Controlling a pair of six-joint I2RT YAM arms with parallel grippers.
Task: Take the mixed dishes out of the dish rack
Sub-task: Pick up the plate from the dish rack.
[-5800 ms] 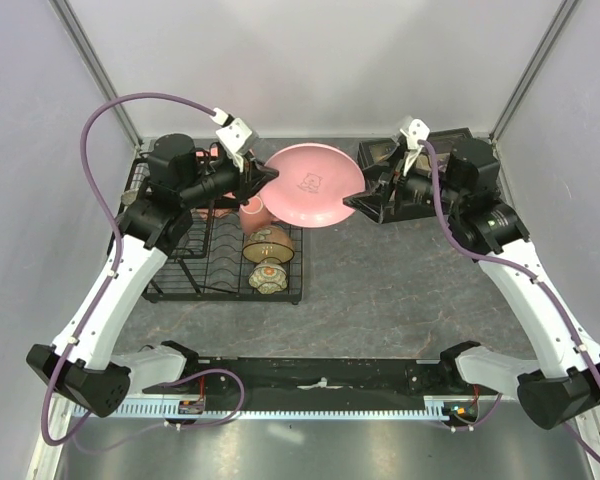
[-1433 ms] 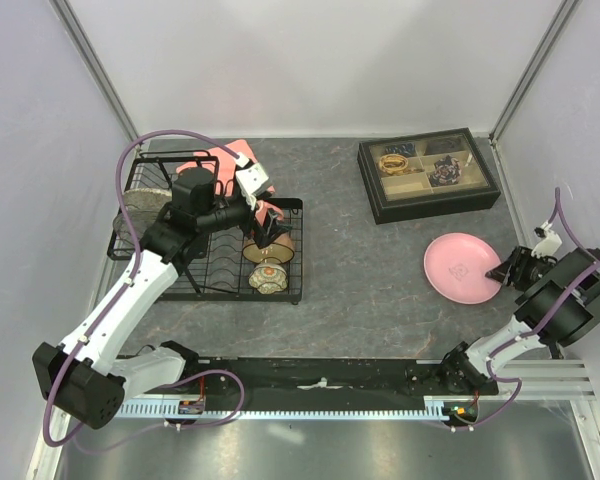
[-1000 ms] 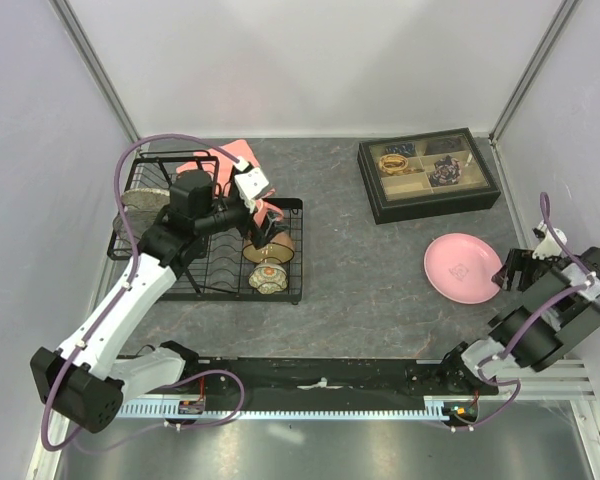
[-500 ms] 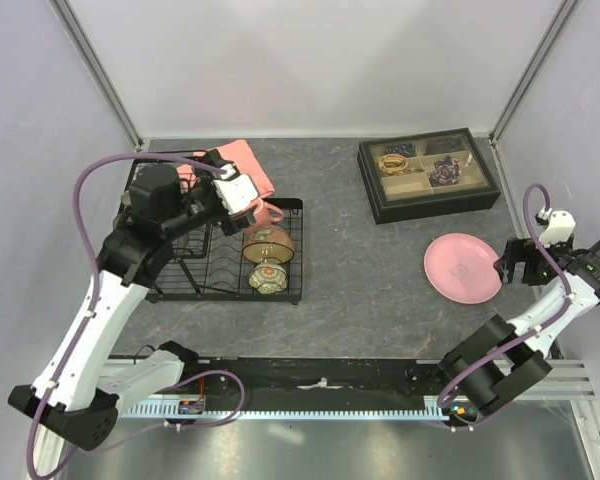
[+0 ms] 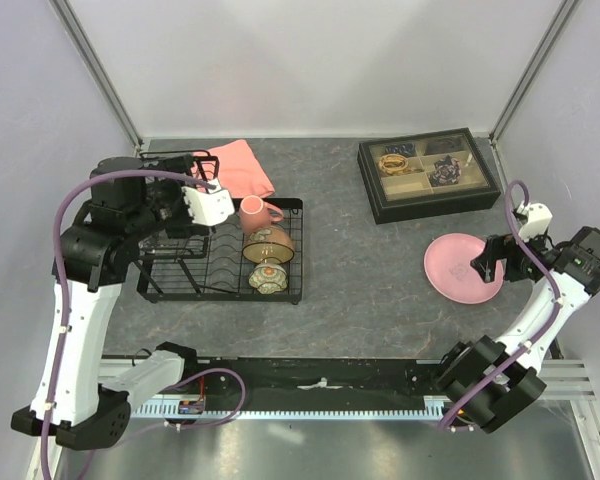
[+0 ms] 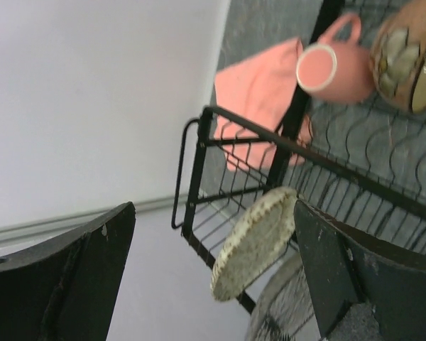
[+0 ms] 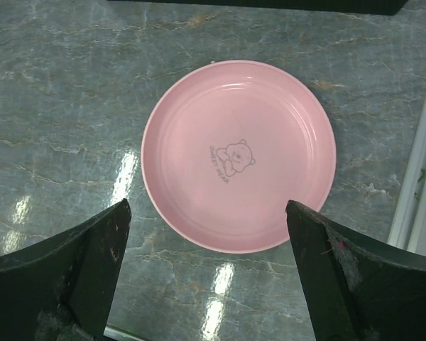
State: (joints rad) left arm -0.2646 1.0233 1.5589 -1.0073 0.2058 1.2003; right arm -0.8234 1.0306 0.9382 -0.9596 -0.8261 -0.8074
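Observation:
My left gripper should pinch its rim (image 6: 268, 297) and carry the clear plate toward my right gripper, because the plate stands in the rack's upright basket (image 6: 238, 167), far from my right gripper.
The black wire dish rack (image 5: 218, 272) stands at the left. In it lie a pink mug (image 5: 252, 213) and a brown bowl with a floral inside (image 5: 268, 243). The cream plate with brown speckles (image 6: 255, 241) stands on edge in the rack's upright basket; in the top view my left arm hides it. My left gripper (image 5: 192, 215) hangs open above that basket, and the plate shows between its fingers (image 6: 92, 263) without touching them. At the right, the pink plate (image 5: 458, 268) lies flat on the table. Above it my right gripper (image 5: 488, 262) is open and holds nothing.
A pink folded cloth (image 5: 242, 165) lies behind the rack. A black compartmented tray of trinkets (image 5: 428, 173) sits at the back right. The enclosure's right wall and frame rail (image 7: 419, 163) run close beside the plate.
My left arm has risen and swung back left, from the mug to above the rack's basket. My right gripper has moved from the plate's right edge to above it and opened wider.

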